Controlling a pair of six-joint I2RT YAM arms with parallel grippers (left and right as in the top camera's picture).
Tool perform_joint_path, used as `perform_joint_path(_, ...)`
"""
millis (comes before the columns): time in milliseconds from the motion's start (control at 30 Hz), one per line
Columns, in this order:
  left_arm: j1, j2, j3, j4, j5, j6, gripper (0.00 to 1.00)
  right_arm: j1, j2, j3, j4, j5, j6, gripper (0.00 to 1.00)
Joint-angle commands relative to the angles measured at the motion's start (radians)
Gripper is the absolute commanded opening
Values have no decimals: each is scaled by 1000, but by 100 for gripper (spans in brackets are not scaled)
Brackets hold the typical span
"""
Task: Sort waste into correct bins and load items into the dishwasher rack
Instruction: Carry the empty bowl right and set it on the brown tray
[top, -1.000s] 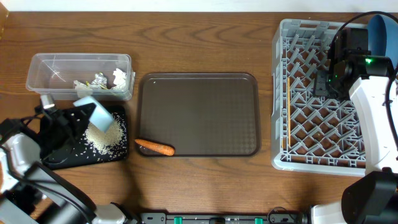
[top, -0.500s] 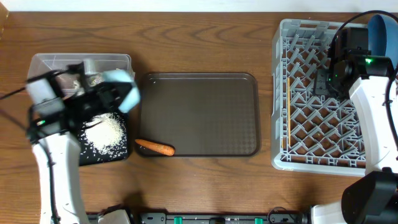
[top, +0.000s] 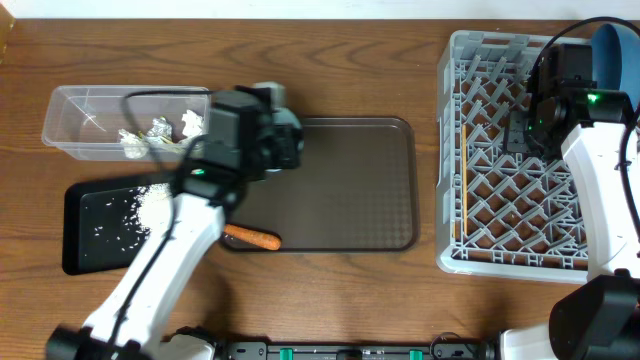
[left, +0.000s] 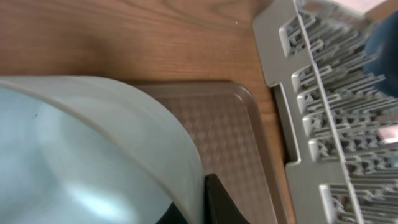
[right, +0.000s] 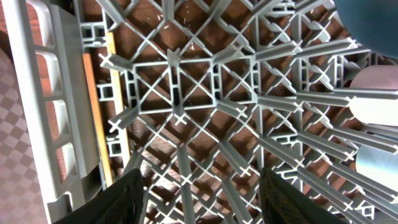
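I can see that the brown serving tray's end (top: 366, 160) near the rack is free for the bowl. My left gripper should therefore keep carrying the bowl there (top: 362, 154) until the bowl's base rests.
My left gripper (top: 288, 140) hangs over the back left corner of the brown serving tray, shut on the rim of a pale bluish-white bowl (left: 93, 155). In the left wrist view (left: 196, 202) one dark finger lies against the outside of the bowl's wall. White rice scraps (top: 140, 203) lie on the flat black tray (top: 80, 255). The orange carrot (top: 250, 238) rests at the serving tray's front left edge. My right gripper (right: 208, 199) stands open and holds nothing above the grey dishwasher rack (top: 447, 150), seen in the overhead view too (top: 522, 135). Wooden chopsticks (top: 463, 185) lie along the rack's left wall.
The clear tub (top: 70, 110) at the back left holds crumpled tissue and wrapper (top: 158, 130). The brown serving tray (top: 350, 200) fills the middle. A dark blue plate (top: 615, 50) stands in the rack's back right corner, with a whitish cup (right: 373, 102) near it.
My left arm has swung right from over the black tray to the serving tray, carrying the bowl. The rice stays on the black tray. The right arm has held still.
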Motion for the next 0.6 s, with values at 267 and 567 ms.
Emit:
perform_joint_path(267, -180, 314, 15, 278, -154, -12, 6, -8, -21, 2, -2, -13, -10, 60)
perform_joint_path(567, -265, 423, 15, 343, -154, -12, 6, -8, -20, 2, -13, -13, -10, 62)
